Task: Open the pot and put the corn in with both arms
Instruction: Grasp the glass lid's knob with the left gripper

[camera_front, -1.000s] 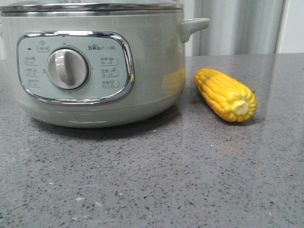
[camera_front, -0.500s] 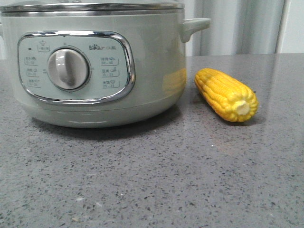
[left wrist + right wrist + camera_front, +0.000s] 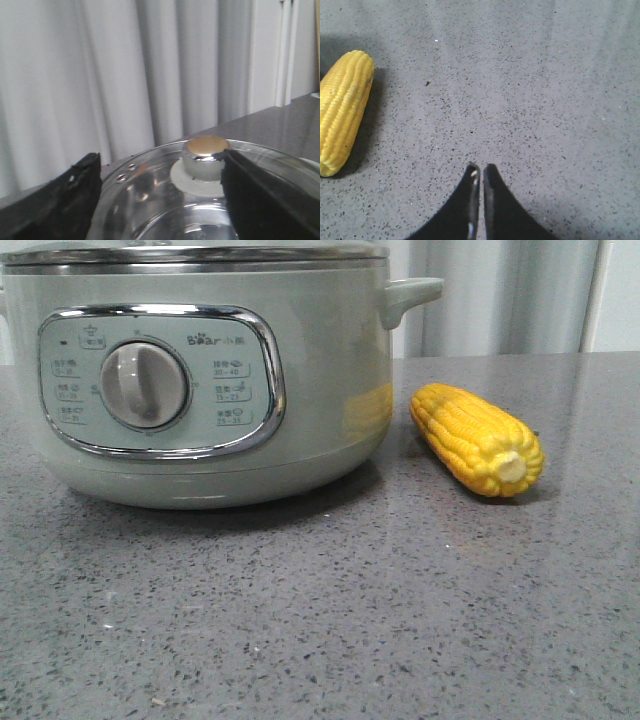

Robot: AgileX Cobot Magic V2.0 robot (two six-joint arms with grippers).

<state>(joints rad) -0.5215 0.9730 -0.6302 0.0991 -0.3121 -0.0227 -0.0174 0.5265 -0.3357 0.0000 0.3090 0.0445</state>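
The chrome lid knob (image 3: 205, 148) stands clear within the reach of the left gripper's open fingers, so the robot should keep moving in until the fingers are on either side of its chrome side (image 3: 204, 168), and then close them.
The pale-green pot (image 3: 320, 390) stands on the grey table at the left of the front view, with its glass lid (image 3: 190, 252) on. The yellow corn (image 3: 477, 438) lies to its right, pale cut end toward the camera. My left gripper (image 3: 160, 156) is open above the lid (image 3: 150, 200). Its fingers have not yet reached the chrome lid knob (image 3: 205, 155), which (image 3: 260, 200) is still some way beyond the fingertips. My right gripper (image 3: 479, 167) is shut and empty over bare table, apart from the corn (image 3: 342, 110). Neither gripper shows in the front view.
The speckled grey table (image 3: 350, 620) stretches in front of the pot and the corn. The pot's side handle (image 3: 410, 292) juts out above the corn's far end. A pale curtain (image 3: 500, 295) hangs behind the table.
The pot and the corn sit a few pixels further right in the front view. Nothing else has visibly changed.
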